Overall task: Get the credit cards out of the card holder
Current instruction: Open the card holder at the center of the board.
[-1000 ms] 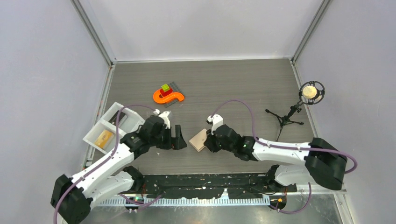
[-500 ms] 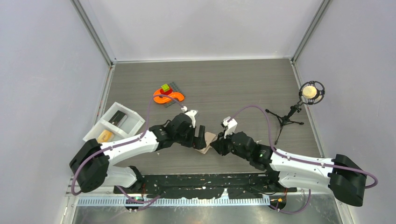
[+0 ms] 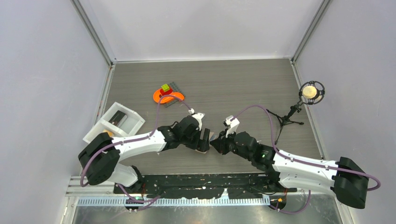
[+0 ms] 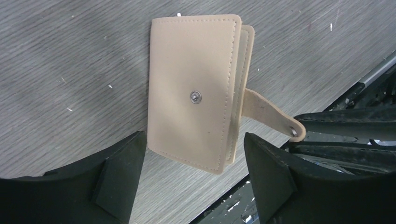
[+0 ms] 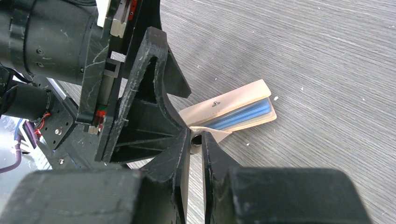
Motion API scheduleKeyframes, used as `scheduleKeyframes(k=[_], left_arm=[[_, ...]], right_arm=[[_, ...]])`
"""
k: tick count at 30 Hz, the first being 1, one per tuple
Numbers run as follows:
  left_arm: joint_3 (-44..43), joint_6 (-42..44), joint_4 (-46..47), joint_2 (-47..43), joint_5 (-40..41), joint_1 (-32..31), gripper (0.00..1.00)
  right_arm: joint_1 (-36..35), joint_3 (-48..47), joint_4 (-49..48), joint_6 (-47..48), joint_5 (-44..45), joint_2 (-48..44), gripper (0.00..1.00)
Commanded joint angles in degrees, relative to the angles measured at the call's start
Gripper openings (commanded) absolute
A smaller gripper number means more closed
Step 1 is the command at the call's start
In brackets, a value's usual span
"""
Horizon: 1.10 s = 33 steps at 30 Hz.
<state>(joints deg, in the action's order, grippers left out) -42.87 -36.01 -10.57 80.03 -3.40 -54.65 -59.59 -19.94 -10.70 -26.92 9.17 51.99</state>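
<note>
The cover lies over the card holder's blue inner sides (image 5: pixel 245 115), so the robot's left gripper should fold the cover open (image 5: pixel 238 96) and hold it before the right gripper leaves the snap tab.
The beige-tan card holder (image 4: pixel 194 93) lies on the table, slightly ajar, its pale blue inner faces (image 5: pixel 245 115) showing in the right wrist view. My right gripper (image 5: pixel 196 140) is shut on its rounded snap tab (image 4: pixel 271 114). My left gripper (image 4: pixel 191 177) is open, with one jaw on each side of the holder's near end and neither touching it. From above, both grippers meet at the holder (image 3: pixel 210 136), left gripper (image 3: pixel 204 140) and right gripper (image 3: pixel 215 145). A dark card (image 3: pixel 118 117) lies in the white tray. I see no card inside the holder.
The white two-compartment tray (image 3: pixel 132 122) stands at the left; my left arm hides most of its near compartment. An orange S-shaped toy (image 3: pixel 164 97) with small blocks sits at the back. A microphone on a tripod (image 3: pixel 311 91) stands at the right. The table's front rail lies in front of the holder.
My left gripper has swung right from beside the tray and now straddles the card holder. My right gripper stayed on the tab and shifted a little right with the holder.
</note>
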Motion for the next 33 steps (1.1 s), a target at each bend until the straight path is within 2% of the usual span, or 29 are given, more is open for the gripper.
scheduleKeyframes(k=[1, 5, 7, 10, 12, 14, 20, 24, 33], left_arm=[[-1.9, 1.8, 1.7, 0.1, 4.3, -0.2, 0.76], [-1.1, 2.1, 0.2, -1.7, 8.2, -0.2, 0.6], [-0.7, 2.1, -0.7, -2.6, 10.0, -0.2, 0.55], [0.3, 1.9, -0.4, -3.2, 10.3, -0.2, 0.43], [0.8, 1.8, -0.1, -3.2, 10.0, -0.2, 0.4], [1.0, 1.8, 0.2, -2.7, 9.8, -0.2, 0.41], [-0.3, 3.5, -0.3, -1.7, 10.1, -0.2, 0.56], [-1.4, 7.0, 1.3, -1.4, 6.3, -0.2, 0.66], [-1.9, 9.0, 3.3, -2.0, 5.6, -0.3, 0.72]], right_arm=[[0.0, -0.6, -1.9, -0.3, 1.8, -1.8, 0.05], [0.0, -0.3, -0.1, 0.0, 3.8, -2.7, 0.05], [0.4, 0.4, 0.7, 0.0, 4.5, -3.3, 0.05], [1.8, 1.7, 1.6, 0.0, 4.4, -4.2, 0.06], [3.2, 2.3, 2.3, 0.2, 3.8, -4.6, 0.06], [4.6, 3.0, 2.6, 0.7, 2.8, -5.3, 0.06], [6.2, 2.7, 4.9, 2.9, 1.2, -6.9, 0.05], [6.7, 1.8, 5.6, 3.1, 0.1, -8.0, 0.05], [7.6, -2.0, 6.0, 6.2, -1.9, -7.5, 0.05]])
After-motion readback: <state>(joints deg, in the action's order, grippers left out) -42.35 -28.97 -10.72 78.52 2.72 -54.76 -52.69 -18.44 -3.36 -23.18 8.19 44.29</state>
